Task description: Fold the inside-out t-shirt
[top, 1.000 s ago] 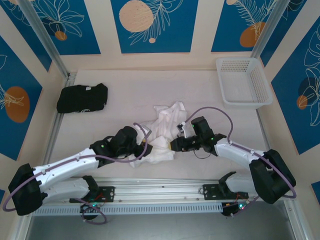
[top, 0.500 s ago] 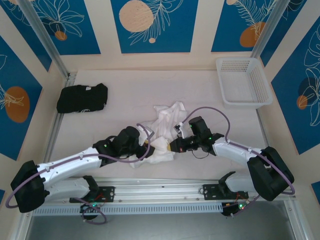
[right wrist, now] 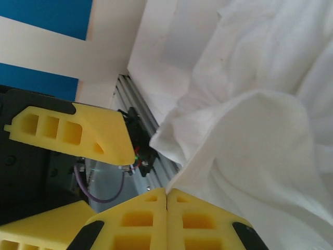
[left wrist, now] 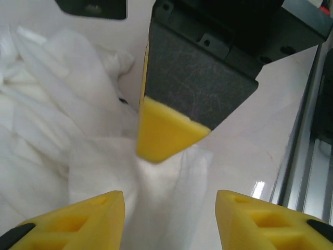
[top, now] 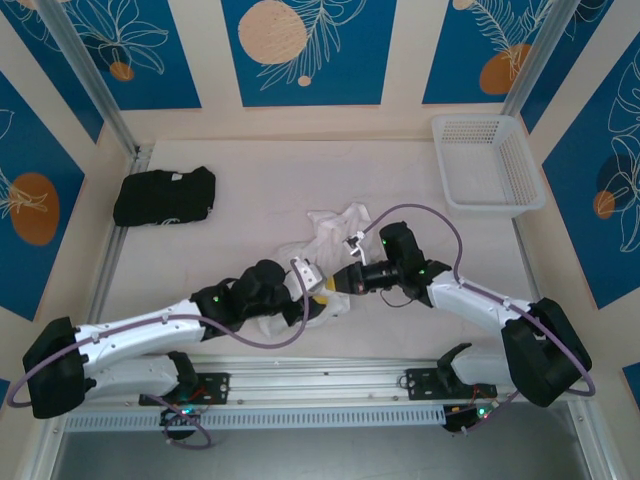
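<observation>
I should use my left gripper to pinch the piece of cloth at its fingertips (left wrist: 162,211) and pull it out toward the black garment before folding, because the t-shirt is crumpled in a heap (top: 332,238).
The inside-out t-shirt (top: 330,228) lies crumpled in a white heap at the table's middle, toward the near side. My right gripper (top: 338,284) is shut on a fold of its near edge; in the right wrist view the cloth (right wrist: 260,130) runs down into the closed yellow tips (right wrist: 166,195). My left gripper (top: 318,293) faces it tip to tip and stands open. In the left wrist view its jaws (left wrist: 169,208) straddle a strip of the shirt (left wrist: 78,130) without touching it. Just beyond them is the right gripper (left wrist: 161,140) pinching the cloth.
A folded black garment (top: 163,195) lies at the far left of the table. A white plastic basket (top: 487,165) stands at the far right corner. A metal rail (top: 320,385) runs along the near edge behind both grippers.
My right gripper has shut on the shirt's near edge. My left gripper slid right until it met the right one, and its jaws opened wider. The near cloth bunched up.
</observation>
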